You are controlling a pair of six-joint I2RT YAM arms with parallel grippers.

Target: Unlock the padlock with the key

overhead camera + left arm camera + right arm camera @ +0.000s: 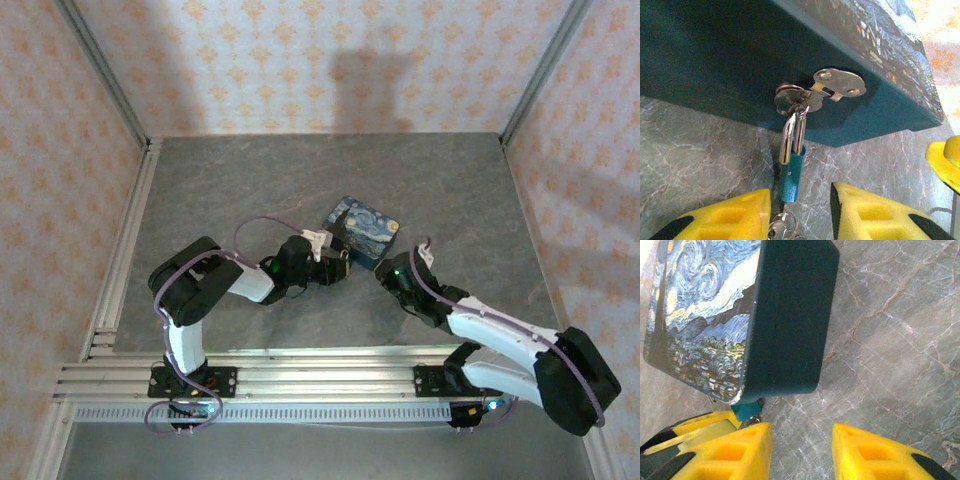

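Note:
The padlock is hanging free from the tin's hasp (796,99). My left gripper should back away and my right gripper should take hold of the padlock body (791,176) next, since the shackle is already open.
The small blue padlock (791,177) hangs by its metal shackle (792,134) from the hasp (837,85) on the tin's side. It rests on the table. The key (784,206) sticks in the bottom of the padlock body, with its ring (783,227) trailing toward me. My left gripper (800,215) is open, its yellow fingers either side of the key ring and just short of the padlock body. My right gripper (802,450) is open over bare table beside the tin's corner. The padlock (746,410) peeks out under that corner. From above, the left gripper (338,266) and right gripper (385,276) flank the tin's near side.
The blue swirl-painted tin (362,232) lies mid-table, its lid (700,315) facing up. The right gripper's yellow finger (946,161) shows at the edge of the left wrist view. Grey marbled tabletop (250,180) surrounds the tin, with patterned walls on three sides.

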